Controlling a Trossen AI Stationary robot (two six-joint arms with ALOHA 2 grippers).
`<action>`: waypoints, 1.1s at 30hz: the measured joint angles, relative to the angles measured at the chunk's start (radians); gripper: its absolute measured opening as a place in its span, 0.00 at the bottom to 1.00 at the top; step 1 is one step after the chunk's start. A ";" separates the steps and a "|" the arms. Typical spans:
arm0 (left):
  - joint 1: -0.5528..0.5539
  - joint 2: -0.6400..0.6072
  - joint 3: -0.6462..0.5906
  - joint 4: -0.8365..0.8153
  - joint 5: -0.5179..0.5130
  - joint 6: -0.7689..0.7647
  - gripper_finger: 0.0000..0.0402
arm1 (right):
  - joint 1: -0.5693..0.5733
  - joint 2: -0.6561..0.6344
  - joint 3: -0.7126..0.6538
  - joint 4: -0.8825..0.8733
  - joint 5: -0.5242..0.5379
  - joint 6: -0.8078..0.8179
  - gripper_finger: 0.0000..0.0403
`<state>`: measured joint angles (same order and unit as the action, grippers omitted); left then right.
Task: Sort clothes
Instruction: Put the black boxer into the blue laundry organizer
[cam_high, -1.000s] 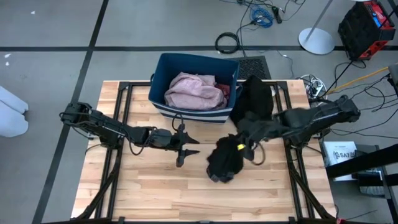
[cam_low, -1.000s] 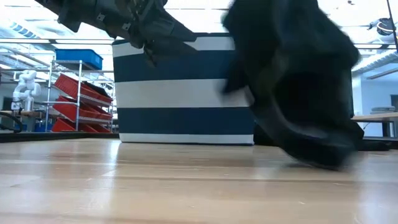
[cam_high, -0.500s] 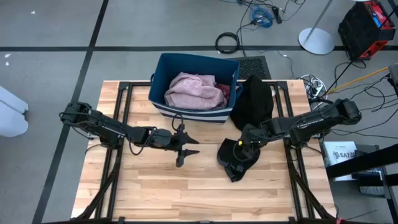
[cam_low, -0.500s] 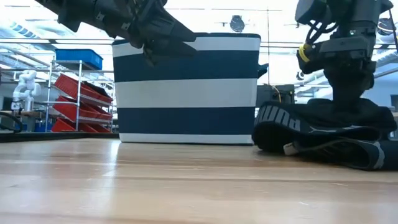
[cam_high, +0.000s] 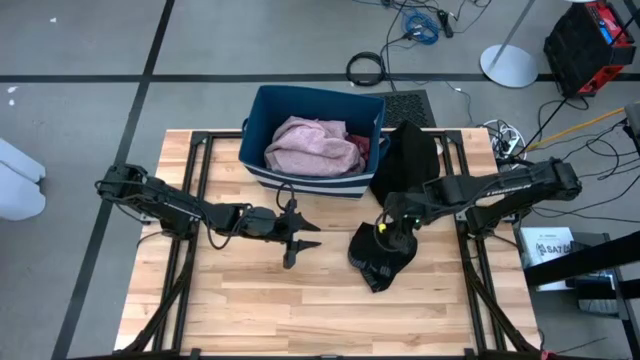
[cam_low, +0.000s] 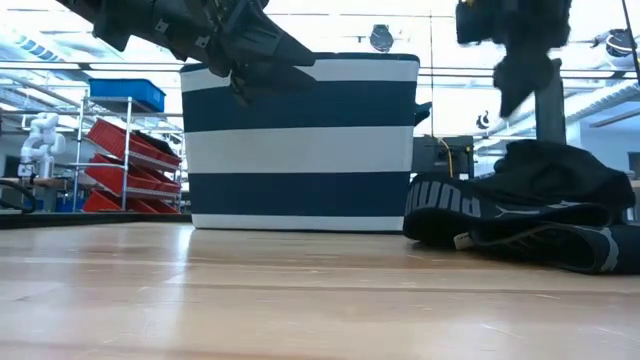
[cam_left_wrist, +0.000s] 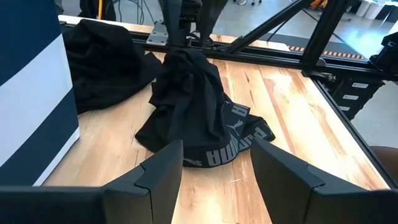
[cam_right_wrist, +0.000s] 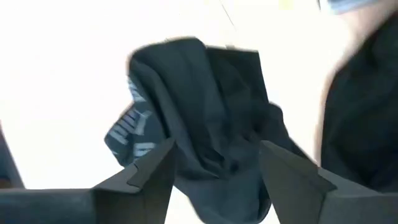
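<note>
The black garment (cam_high: 380, 262) will open out and show its long waistband when I lift it, because the lettered waistband (cam_right_wrist: 133, 128) is doubled over next to loose folds.
A black garment with a lettered waistband (cam_high: 382, 260) (cam_low: 520, 210) (cam_left_wrist: 193, 112) lies in a heap on the wooden table, right of centre. My right gripper (cam_high: 392, 224) (cam_low: 515, 90) (cam_right_wrist: 214, 155) stands open just above it, pointing steeply down, its fingers on either side of the heap's top. A second black garment (cam_high: 405, 155) (cam_left_wrist: 106, 59) lies on the table beside the bin. A pale pink garment (cam_high: 312, 145) fills the bin. My left gripper (cam_high: 296, 240) (cam_left_wrist: 214, 155) hangs open above the table's middle, left of the heap, with nothing between its fingers.
The dark blue bin with white stripes (cam_high: 262, 100) (cam_low: 300, 150) stands at the table's far edge, in the middle. Bare wood (cam_high: 250, 300) stretches along the near side. Black frame rails (cam_high: 470, 270) run along the table's left and right sides.
My right gripper has brought the black garment, which hung swinging in the air, down onto the table and has let go of it. The garment now lies in a heap, and the fingers stand clear above it.
</note>
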<state>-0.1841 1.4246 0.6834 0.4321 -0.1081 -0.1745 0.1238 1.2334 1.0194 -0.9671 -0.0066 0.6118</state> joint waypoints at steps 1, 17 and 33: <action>0.000 0.000 0.000 0.000 0.000 0.000 0.49 | 0.000 0.000 0.030 -0.014 0.000 -0.017 0.54; 0.000 -0.135 -0.001 -0.278 -0.074 0.000 0.49 | 0.063 0.104 0.139 0.233 -0.048 -0.580 0.53; 0.000 -0.300 0.000 -0.523 -0.238 -0.056 0.49 | 0.128 0.475 0.211 0.284 -0.050 -0.905 0.53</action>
<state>-0.1837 1.1244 0.6830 -0.0910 -0.3466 -0.2306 0.2516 1.7081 1.2309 -0.6827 -0.0565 -0.2935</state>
